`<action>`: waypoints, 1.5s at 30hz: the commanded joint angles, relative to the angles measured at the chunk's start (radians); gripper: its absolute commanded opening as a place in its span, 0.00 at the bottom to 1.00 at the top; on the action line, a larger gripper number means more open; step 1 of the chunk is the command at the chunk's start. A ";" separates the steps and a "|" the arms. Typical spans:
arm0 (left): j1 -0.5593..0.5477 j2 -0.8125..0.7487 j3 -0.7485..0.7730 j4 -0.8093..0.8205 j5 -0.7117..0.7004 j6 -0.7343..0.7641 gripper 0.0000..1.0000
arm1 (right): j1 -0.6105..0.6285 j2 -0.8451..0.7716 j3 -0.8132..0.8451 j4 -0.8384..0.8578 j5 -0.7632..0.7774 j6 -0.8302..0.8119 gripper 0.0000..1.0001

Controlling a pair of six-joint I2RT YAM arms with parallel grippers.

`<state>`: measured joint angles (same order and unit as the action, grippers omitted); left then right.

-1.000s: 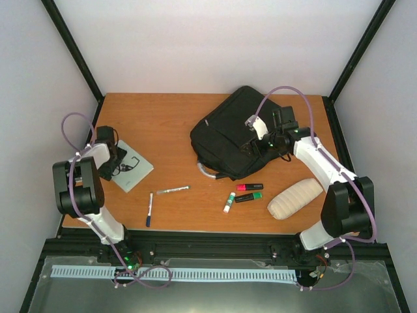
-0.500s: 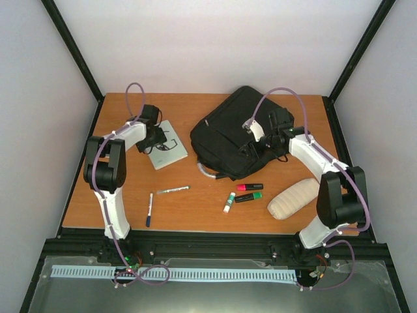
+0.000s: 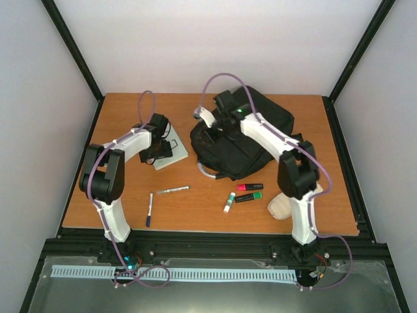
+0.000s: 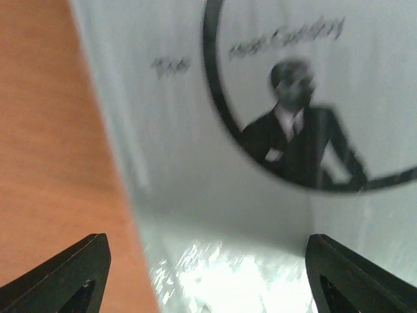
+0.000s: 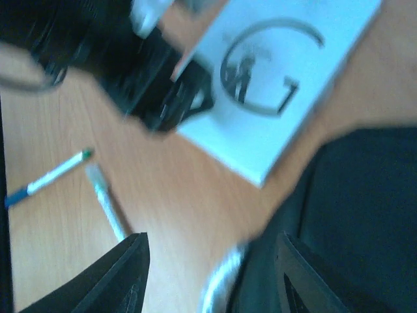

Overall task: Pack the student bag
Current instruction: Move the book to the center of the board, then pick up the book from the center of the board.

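Note:
I can see the pale book lying flat, its bag-side edge [image 3: 180,141] unsupported, so my right gripper should steady that edge while my left gripper grabs the book's spine [image 4: 122,156].
The black student bag [image 3: 251,140] lies at the back middle of the table, its grey loop handle [image 3: 206,172] toward the front. My right gripper [image 3: 214,132] has reached across the bag to its left edge. In the right wrist view that gripper [image 5: 212,280] is open over bare wood, one finger above the bag [image 5: 355,215], with the handle [image 5: 221,290] between the fingers. My left gripper [image 3: 158,151] rests on a pale book [image 3: 174,154] left of the bag. It [image 4: 208,280] stands open, straddling the book's [image 4: 260,150] left edge.
A blue pen [image 3: 149,208] and a silver pen [image 3: 172,190] lie at front left. Pink [image 3: 249,187] and green [image 3: 248,197] highlighters and a glue stick [image 3: 229,203] lie in front of the bag. A beige pouch [image 3: 279,207] sits partly behind my right arm.
The book has travelled right toward the bag together with my left gripper. My right arm has swung from the bag's right side over to its left edge.

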<state>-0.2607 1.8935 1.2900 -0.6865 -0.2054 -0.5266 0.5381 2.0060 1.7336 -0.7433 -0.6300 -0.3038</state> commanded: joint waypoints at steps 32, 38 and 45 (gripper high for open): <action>0.385 -0.090 -0.234 0.448 0.616 -0.329 0.91 | 0.169 0.720 0.677 -0.048 0.244 0.325 0.69; 0.394 0.085 -0.172 0.533 0.828 -0.307 0.90 | 0.173 0.730 0.667 -0.064 0.194 0.292 0.63; 0.359 0.199 -0.167 0.646 1.049 -0.317 0.84 | 0.187 0.735 0.683 -0.078 0.118 0.270 0.59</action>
<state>0.1658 2.0392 1.1606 0.0162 0.7464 -0.8722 0.6853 2.6843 2.4302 -0.7418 -0.4274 -0.0029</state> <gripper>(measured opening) 0.847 0.597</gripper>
